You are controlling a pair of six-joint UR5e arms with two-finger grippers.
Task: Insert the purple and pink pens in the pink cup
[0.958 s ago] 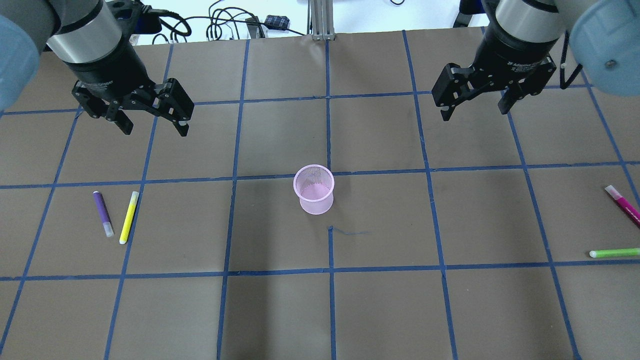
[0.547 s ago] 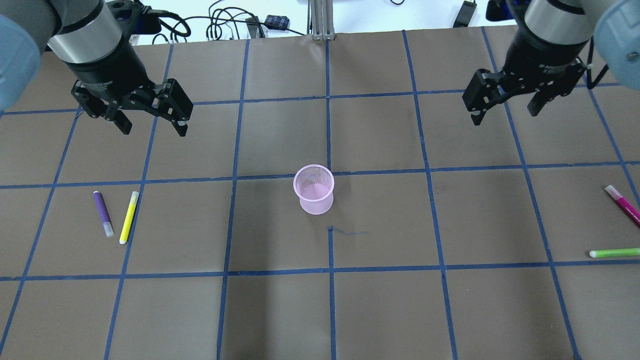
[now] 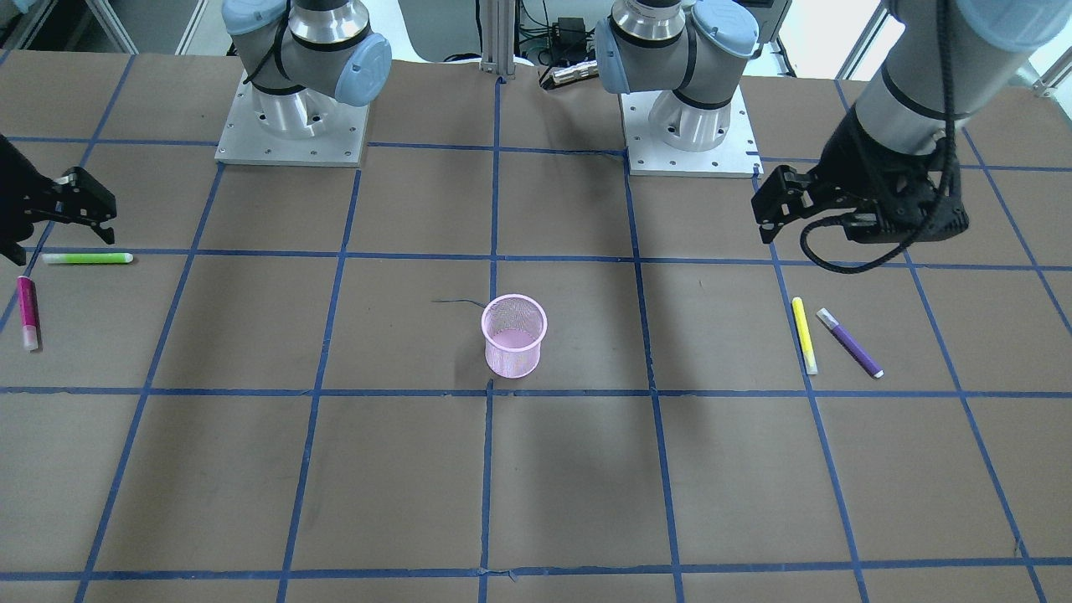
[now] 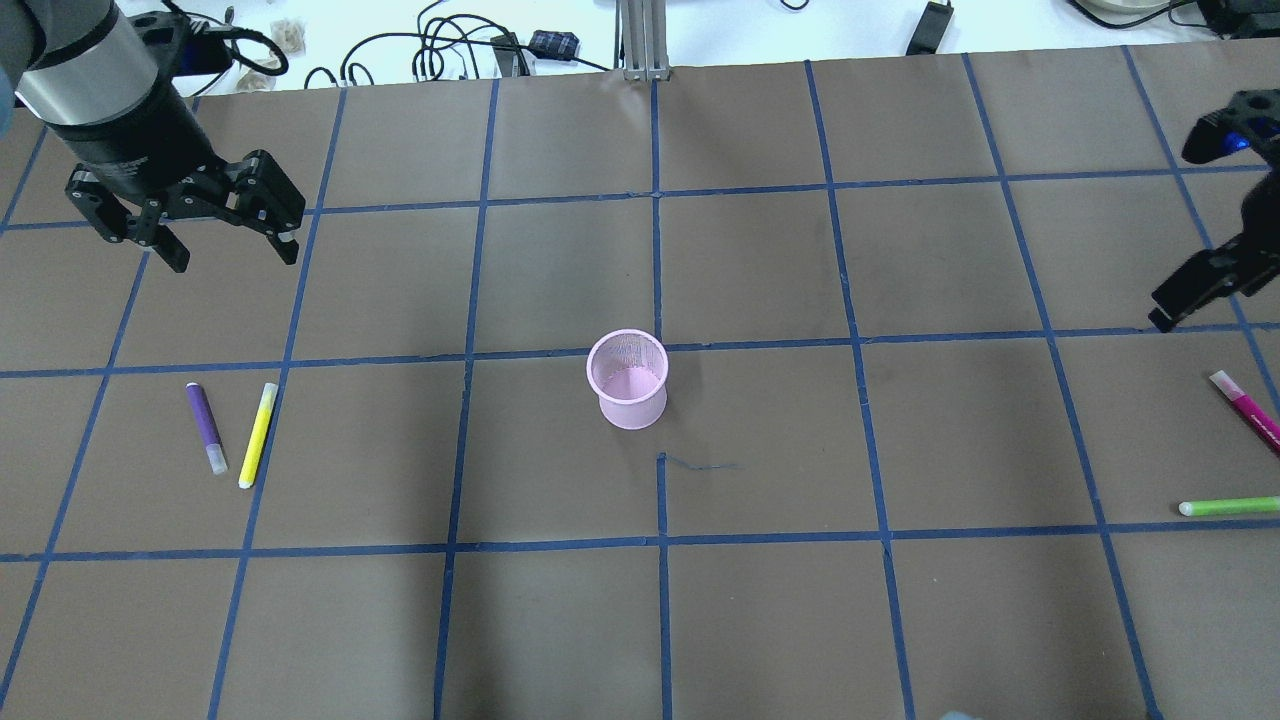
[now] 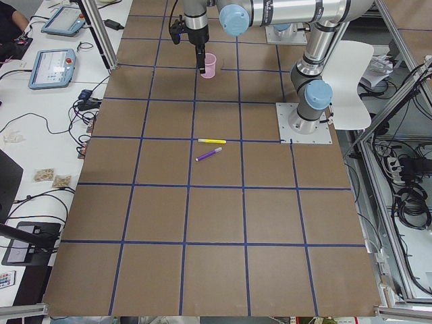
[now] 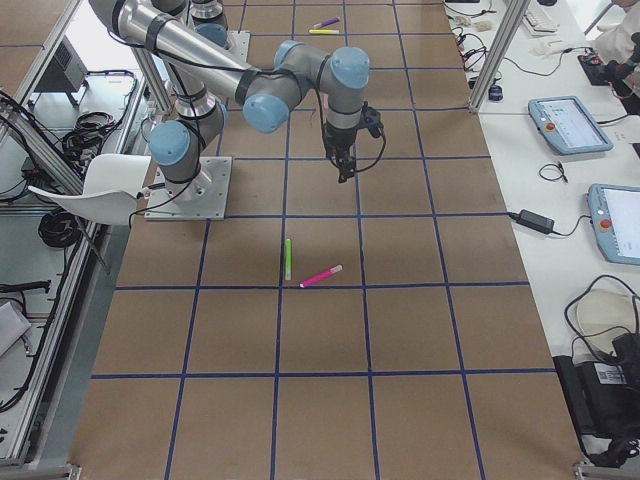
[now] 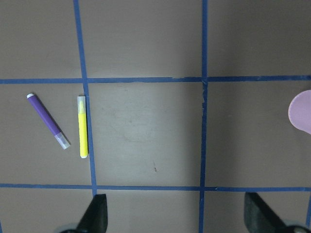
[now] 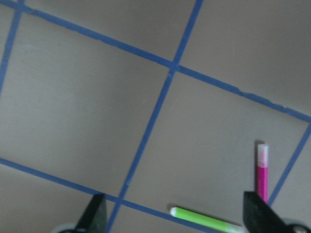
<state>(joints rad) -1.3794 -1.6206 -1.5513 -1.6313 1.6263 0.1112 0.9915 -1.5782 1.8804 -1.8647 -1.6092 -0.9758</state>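
Observation:
The pink cup's opening (image 3: 514,321) is much wider than the pink pen (image 3: 28,313). The pink pen will lean against the cup's rim when I put it in.
The pink mesh cup (image 4: 627,380) stands upright mid-table and is empty. The purple pen (image 4: 206,427) lies flat at the left; the left wrist view shows it (image 7: 47,121). My left gripper (image 4: 235,260) is open and empty, hovering behind the purple pen. The pink pen (image 4: 1245,411) lies at the far right edge; the right wrist view shows it (image 8: 263,172). My right gripper (image 3: 59,247) is open and empty above the table, just behind the pink pen, and partly cut off by the edge of the overhead view.
A yellow pen (image 4: 258,434) lies next to the purple pen. A green pen (image 4: 1228,507) lies in front of the pink pen. The arm bases (image 3: 293,117) sit on the robot's side of the table. Cables (image 4: 450,45) lie beyond the far edge.
My right gripper has swung far to the right and closer to the pink pen. My left gripper has moved left. The pens and the cup have not moved.

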